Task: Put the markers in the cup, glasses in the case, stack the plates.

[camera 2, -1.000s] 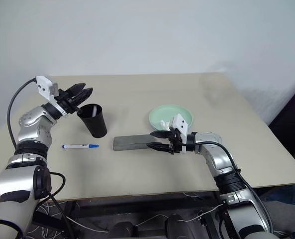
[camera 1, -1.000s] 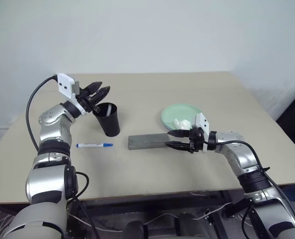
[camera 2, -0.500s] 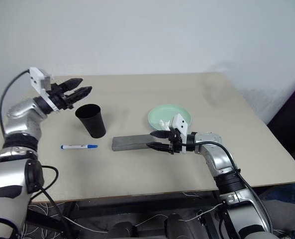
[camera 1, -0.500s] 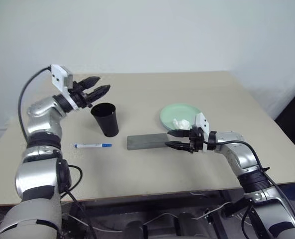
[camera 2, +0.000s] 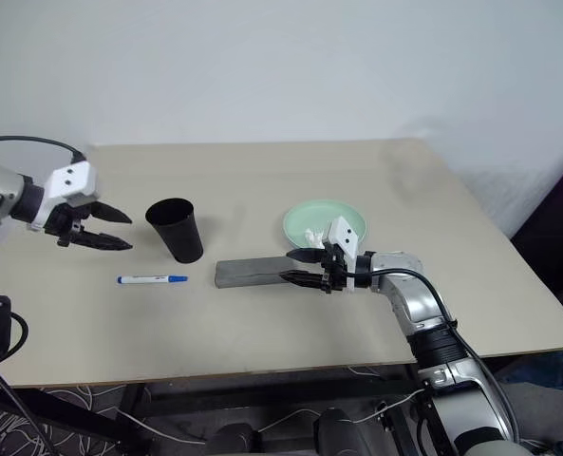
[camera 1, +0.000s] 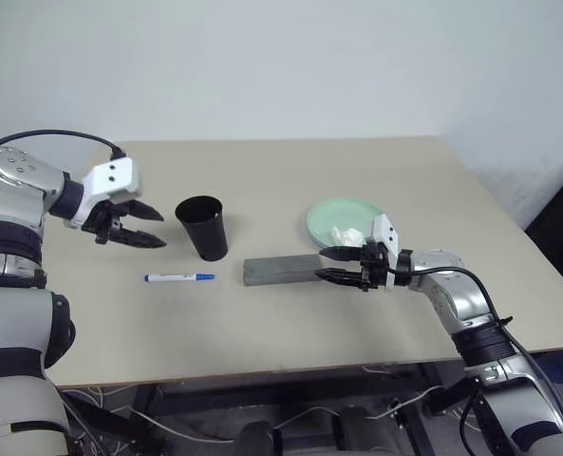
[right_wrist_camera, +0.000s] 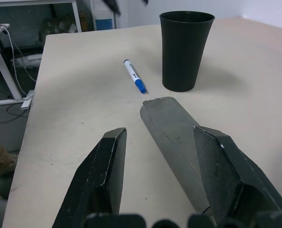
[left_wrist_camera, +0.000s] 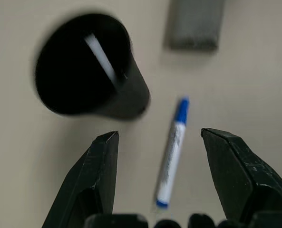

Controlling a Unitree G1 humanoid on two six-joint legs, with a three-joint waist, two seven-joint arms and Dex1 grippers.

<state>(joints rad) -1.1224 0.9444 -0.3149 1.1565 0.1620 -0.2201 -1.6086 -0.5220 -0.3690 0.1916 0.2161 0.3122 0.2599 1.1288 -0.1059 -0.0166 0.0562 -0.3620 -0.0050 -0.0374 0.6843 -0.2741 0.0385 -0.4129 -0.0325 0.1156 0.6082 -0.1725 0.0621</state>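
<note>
The marker lies lengthwise (left_wrist_camera: pixel 175 141) between the left gripper's open fingers, clear of the cup, so the left gripper keeps going down until its fingers are on both sides of the marker's white body (camera 1: pixel 171 277), and then close.
The black cup (camera 1: pixel 203 228) stands upright left of centre, and the left wrist view shows one marker (left_wrist_camera: pixel 99 54) leaning inside it. A second marker (camera 1: pixel 179 277), white with a blue cap, lies flat on the table in front of the cup. My left gripper (camera 1: pixel 159 231) hangs open and empty to the left of the cup, tilted down toward the table. The grey case (camera 1: pixel 281 270) lies lid down at the centre. My right gripper (camera 1: pixel 322 265) stands open with its fingers astride the case's right end. A mint green plate (camera 1: pixel 330 214) sits behind it. The glasses are out of view.
A small crumpled white paper (camera 1: pixel 344 235) lies in the green plate. The table's front edge (camera 1: pixel 262 372) runs close below the arms. In the right wrist view, the table's left edge drops off to a floor with cables and a white stand (right_wrist_camera: pixel 3 71).
My left gripper has swung away from above the cup's rim, out to the left and down, and now points at the table. The right arm, case and the marker on the table have not moved.
</note>
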